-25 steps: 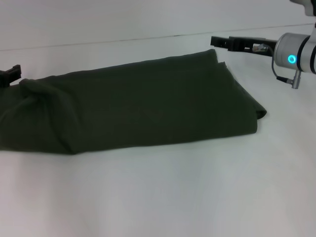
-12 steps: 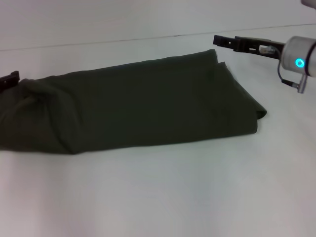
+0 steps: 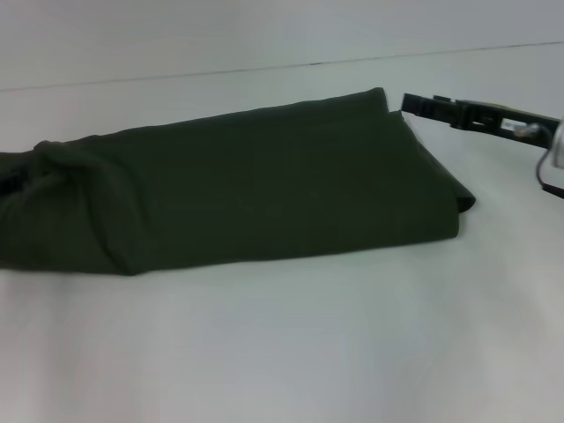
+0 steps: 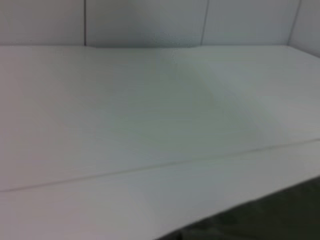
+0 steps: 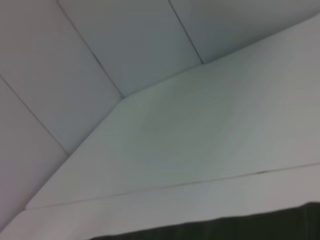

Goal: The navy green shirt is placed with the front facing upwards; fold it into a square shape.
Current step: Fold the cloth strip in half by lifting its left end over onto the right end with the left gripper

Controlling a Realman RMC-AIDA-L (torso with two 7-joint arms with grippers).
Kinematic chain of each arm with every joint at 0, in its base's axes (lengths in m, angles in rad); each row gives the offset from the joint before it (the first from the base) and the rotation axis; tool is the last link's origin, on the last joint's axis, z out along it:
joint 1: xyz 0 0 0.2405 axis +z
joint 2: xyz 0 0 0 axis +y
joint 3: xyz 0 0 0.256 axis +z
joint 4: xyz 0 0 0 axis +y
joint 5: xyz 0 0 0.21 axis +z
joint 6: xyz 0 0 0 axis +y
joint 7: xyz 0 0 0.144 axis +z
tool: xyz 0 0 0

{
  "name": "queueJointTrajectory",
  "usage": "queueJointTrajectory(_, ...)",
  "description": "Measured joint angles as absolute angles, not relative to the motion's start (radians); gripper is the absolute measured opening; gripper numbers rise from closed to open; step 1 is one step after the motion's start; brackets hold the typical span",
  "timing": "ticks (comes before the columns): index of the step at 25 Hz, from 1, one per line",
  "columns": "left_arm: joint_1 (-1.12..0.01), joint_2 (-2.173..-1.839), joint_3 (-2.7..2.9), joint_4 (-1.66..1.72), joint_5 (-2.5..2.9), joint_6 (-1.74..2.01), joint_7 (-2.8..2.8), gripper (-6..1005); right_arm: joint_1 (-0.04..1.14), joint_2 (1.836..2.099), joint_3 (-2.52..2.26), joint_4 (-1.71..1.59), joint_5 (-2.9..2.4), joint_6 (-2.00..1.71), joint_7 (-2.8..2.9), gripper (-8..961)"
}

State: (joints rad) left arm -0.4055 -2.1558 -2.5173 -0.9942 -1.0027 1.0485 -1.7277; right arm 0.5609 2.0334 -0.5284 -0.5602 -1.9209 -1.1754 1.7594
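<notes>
The shirt's creased end (image 3: 75, 172) is bunched up, so my left gripper should go back down onto its near part (image 3: 26, 236) while my right gripper takes the opposite end.
The navy green shirt (image 3: 238, 189) lies on the white table as a long folded band, reaching from the left edge to the right of centre. Its left end is bunched and creased, and no lettering shows. My right gripper (image 3: 409, 104) hovers just off the shirt's far right corner, apart from the cloth, with its arm leaving the picture on the right. A strip of the dark cloth (image 4: 280, 217) shows in the left wrist view, and another strip of the cloth (image 5: 225, 227) in the right wrist view. My left gripper shows at the left edge, over the shirt's bunched end.
The white table (image 3: 291, 344) stretches in front of the shirt. A thin seam line (image 3: 264, 69) crosses the table behind it. Pale wall panels (image 5: 125, 45) stand beyond the table's far edge.
My right gripper has drawn back to the right and slightly lower, away from the shirt's far corner. The left gripper, seen at the left edge before, has moved lower, still at the left edge.
</notes>
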Motion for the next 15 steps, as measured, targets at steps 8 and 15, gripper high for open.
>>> queueJointTrajectory(8,-0.398,-2.141,-2.522,-0.997,-0.91,1.1,-1.741,938,0.487,1.991,-0.52,-0.598,-1.927,-1.331,1.824,797)
queueJointTrajectory(15,-0.408,-2.126,-2.52,-0.991,-0.812,1.052,-1.808,938,0.466,2.0,-0.519,-0.644,-1.931,-1.355,1.848,796)
